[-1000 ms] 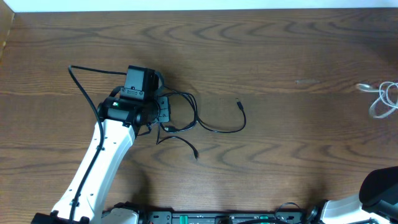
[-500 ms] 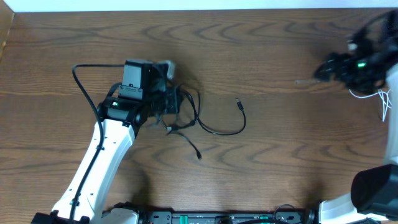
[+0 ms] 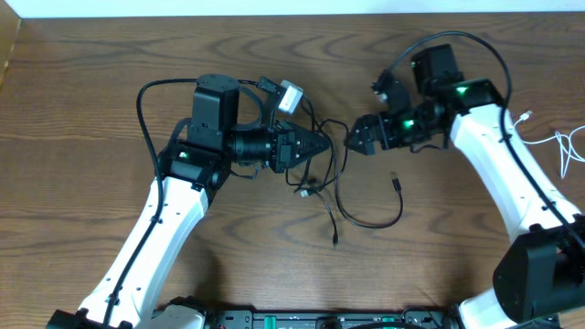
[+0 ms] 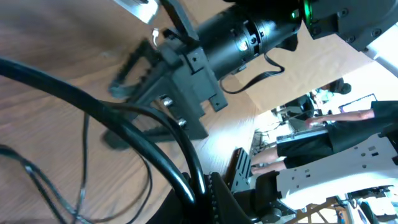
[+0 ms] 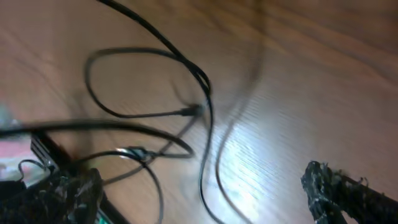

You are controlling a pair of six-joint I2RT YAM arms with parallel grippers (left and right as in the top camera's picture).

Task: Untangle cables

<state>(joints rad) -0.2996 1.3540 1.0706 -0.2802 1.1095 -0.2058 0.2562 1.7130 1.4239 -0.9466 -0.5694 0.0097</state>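
The black cables hang tangled (image 3: 315, 185) from my left gripper, so next my right gripper grabs a cable (image 3: 344, 159) next to the left fingers and pulls it toward the white cable.
The black cables (image 3: 335, 183) hang in a loose tangle from my left gripper (image 3: 322, 143), which is shut on them above the table's middle. One plug end (image 3: 395, 184) lies to the right and another end (image 3: 335, 239) lies toward the front. In the left wrist view a black cable (image 4: 74, 93) runs into the shut jaws (image 4: 211, 193). My right gripper (image 3: 352, 139) is open and faces the left gripper, close to the cables. In the right wrist view its fingers (image 5: 205, 193) are spread wide over the black cables (image 5: 200, 111). The white cable (image 3: 569, 146) lies at the right edge.
The wooden table (image 3: 110, 55) extends around both arms. The left arm's thick black wire (image 3: 146, 100) loops at the left. The right arm's thick wire (image 3: 475, 41) arches above it.
My left gripper has moved right and lifted the black cables with it. My right arm has swung in from the right edge to the middle and faces the left gripper.
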